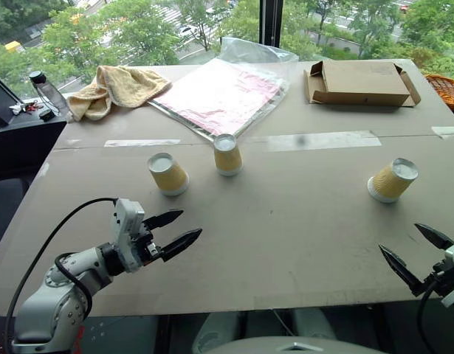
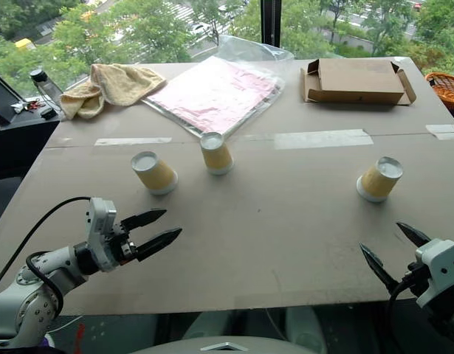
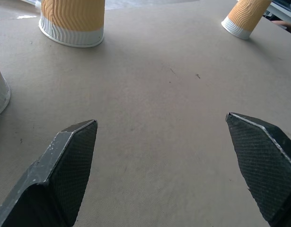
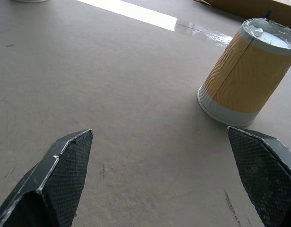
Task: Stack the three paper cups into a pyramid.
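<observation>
The lone cup has free space around it and my right gripper's fingers are spread open before it, so I should keep reaching until they stand around the cup's sides.
Three paper cups with yellow-tan ribbed sides stand upside down and apart on the brown table. One cup is at the left, a second cup stands just right of it, and the third cup is far to the right. My left gripper hovers open near the table's front left, short of the left cup. Low at the front right, my right gripper is open too, with the right-hand cup ahead of it. Neither holds anything.
At the back lie a yellow towel, a pink sheet in a clear plastic sleeve and a flat cardboard box. Strips of clear tape cross the table. A bottle stands at the far left.
</observation>
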`<state>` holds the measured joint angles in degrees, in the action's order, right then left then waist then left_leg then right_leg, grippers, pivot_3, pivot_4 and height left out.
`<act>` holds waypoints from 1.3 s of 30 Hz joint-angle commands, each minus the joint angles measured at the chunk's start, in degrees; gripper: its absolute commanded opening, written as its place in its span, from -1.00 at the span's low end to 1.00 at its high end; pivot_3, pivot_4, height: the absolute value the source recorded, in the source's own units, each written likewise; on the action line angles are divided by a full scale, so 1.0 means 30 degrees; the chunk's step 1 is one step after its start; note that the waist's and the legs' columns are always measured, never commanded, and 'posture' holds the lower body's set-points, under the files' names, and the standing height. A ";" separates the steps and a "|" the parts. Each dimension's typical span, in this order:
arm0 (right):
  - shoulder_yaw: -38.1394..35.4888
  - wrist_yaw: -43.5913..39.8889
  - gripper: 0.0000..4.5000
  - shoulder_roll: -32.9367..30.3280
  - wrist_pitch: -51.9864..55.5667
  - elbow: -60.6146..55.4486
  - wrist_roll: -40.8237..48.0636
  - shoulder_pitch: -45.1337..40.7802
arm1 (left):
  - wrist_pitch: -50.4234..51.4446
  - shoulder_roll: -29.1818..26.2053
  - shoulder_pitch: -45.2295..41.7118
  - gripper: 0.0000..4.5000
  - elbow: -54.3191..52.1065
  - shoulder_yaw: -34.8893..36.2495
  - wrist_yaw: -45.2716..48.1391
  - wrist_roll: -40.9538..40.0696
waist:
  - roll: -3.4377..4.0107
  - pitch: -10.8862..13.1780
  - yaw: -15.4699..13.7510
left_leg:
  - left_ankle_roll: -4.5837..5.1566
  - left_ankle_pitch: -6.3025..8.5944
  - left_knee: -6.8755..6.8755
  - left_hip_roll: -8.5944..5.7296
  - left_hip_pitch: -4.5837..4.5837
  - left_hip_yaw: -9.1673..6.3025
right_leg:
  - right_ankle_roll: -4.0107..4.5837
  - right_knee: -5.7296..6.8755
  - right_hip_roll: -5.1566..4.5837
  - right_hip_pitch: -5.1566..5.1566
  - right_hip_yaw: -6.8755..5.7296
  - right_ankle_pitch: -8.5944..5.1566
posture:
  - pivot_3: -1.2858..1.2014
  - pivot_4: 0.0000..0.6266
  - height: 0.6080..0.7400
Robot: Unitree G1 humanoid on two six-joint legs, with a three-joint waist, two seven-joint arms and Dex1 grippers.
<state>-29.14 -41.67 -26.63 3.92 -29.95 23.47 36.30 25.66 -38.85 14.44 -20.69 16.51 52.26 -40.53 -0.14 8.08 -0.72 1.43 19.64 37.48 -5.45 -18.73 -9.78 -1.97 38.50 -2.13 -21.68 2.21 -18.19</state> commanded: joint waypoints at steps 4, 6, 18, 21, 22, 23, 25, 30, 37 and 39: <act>0.0841 0.2945 0.99 0.0875 0.1174 -0.1824 -0.0332 -0.1760 | 0.0657 -0.0307 -0.1771 0.99 -0.0925 -0.0550 0.0297 -0.0654 | 0.0003 -0.0004 -0.0005 | -0.0004 -0.0002 0.0029 0.0001 0.0003 0.0002 | 0.0001 0.0032 0.0001 0.0003 -0.0001 0.0001 | 0.03 -0.52 1.00; 0.0791 0.3617 0.99 0.0910 0.1793 -0.2133 -0.0345 -0.2101 | 0.0868 -0.0268 -0.2212 0.99 -0.0957 -0.0642 0.0424 -0.0855 | 0.0006 -0.0006 0.0002 | -0.0004 -0.0002 0.0046 -0.0004 0.0003 0.0010 | 0.0000 0.0057 0.0000 0.0000 0.0009 0.0001 | 0.03 -0.52 1.00; 0.0545 0.8988 0.99 0.0110 0.8955 -0.2514 0.0064 -0.7401 | 0.0417 -0.1029 -0.3879 0.99 -0.3078 -0.1516 0.4067 -0.2288 | 0.0011 -0.0008 0.0055 | -0.0005 -0.0003 0.0057 -0.0004 -0.0014 0.0018 | 0.0001 0.0083 0.0003 -0.0040 0.0010 0.0000 | 0.03 -0.52 1.00; 0.0683 0.9433 0.99 0.0079 0.9874 -0.1930 0.0208 -0.8740 | 0.0778 -0.0802 -0.4327 0.99 -0.3438 -0.1739 0.3787 -0.2652 | 0.0011 -0.0007 0.0066 | -0.0005 -0.0003 0.0058 -0.0004 -0.0015 0.0016 | 0.0001 0.0090 0.0004 -0.0040 0.0007 0.0001 | 0.03 -0.52 1.00; 0.0787 0.9492 0.99 0.0082 1.0083 -0.1652 0.0243 -0.9168 | 0.0785 -0.0787 -0.4346 0.99 -0.3618 -0.1867 0.3775 -0.2677 | 0.0011 -0.0007 0.0075 | -0.0005 -0.0003 0.0058 -0.0004 -0.0015 0.0017 | 0.0001 0.0091 0.0004 -0.0042 0.0008 0.0001 | 0.03 -0.52 1.00; 0.0998 0.9617 0.99 0.0037 1.0270 -0.1299 0.0060 -0.9623 | 0.0796 -0.0772 -0.4339 0.99 -0.3788 -0.2019 0.3742 -0.2676 | 0.0011 -0.0007 0.0083 | -0.0004 -0.0002 0.0058 -0.0004 -0.0015 0.0017 | 0.0001 0.0090 0.0004 -0.0043 0.0007 0.0001 | 0.03 -0.52 1.00; 0.1393 0.9892 0.99 0.0038 1.0692 -0.0475 -0.0109 -1.0714 | 0.0788 -0.0750 -0.4308 0.99 -0.4025 -0.2227 0.3728 -0.2680 | 0.0010 -0.0006 0.0135 | -0.0004 -0.0002 0.0058 -0.0005 -0.0019 0.0018 | 0.0001 0.0088 0.0004 -0.0045 0.0007 0.0001 | 0.03 -0.52 1.00; 0.1544 1.0527 0.99 -0.0124 1.1154 0.1420 -0.0807 -1.2494 | 0.0939 -0.0676 -0.4182 0.99 -0.4649 -0.2136 0.3190 -0.3060 | 0.0010 -0.0006 0.0315 | -0.0004 -0.0003 0.0060 -0.0005 -0.0020 0.0024 | 0.0000 0.0096 0.0004 -0.0048 0.0010 0.0001 | 0.03 -0.52 1.00; 0.2021 0.9701 0.41 -0.0382 1.0682 0.3331 -0.1005 -1.3711 | 0.0918 -0.0752 -0.3298 1.00 -0.5252 -0.1786 0.2581 -0.3544 | 0.0012 -0.0006 0.0491 | -0.0003 -0.0003 0.0063 -0.0004 -0.0031 0.0026 | 0.0000 0.0101 0.0004 -0.0057 0.0013 0.0001 | 0.03 -0.52 1.00; 0.2039 0.9135 -0.02 -0.0577 1.0410 0.3331 -0.0831 -1.3820 | 0.1021 -0.0822 -0.3129 1.00 -0.5651 -0.1651 0.2149 -0.3717 | 0.0011 -0.0007 0.0476 | -0.0003 -0.0003 0.0066 -0.0004 -0.0031 0.0026 | 0.0000 0.0101 0.0004 -0.0057 0.0012 0.0001 | 0.03 -0.52 1.00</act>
<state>-22.76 -13.00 -27.62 36.42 -18.96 20.47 -4.28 28.67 -40.92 4.72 -34.41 9.82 59.74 -49.89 -0.11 8.06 0.71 1.42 19.63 37.70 -5.47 -18.84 -9.71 -1.97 38.81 -2.11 -21.84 2.25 -18.18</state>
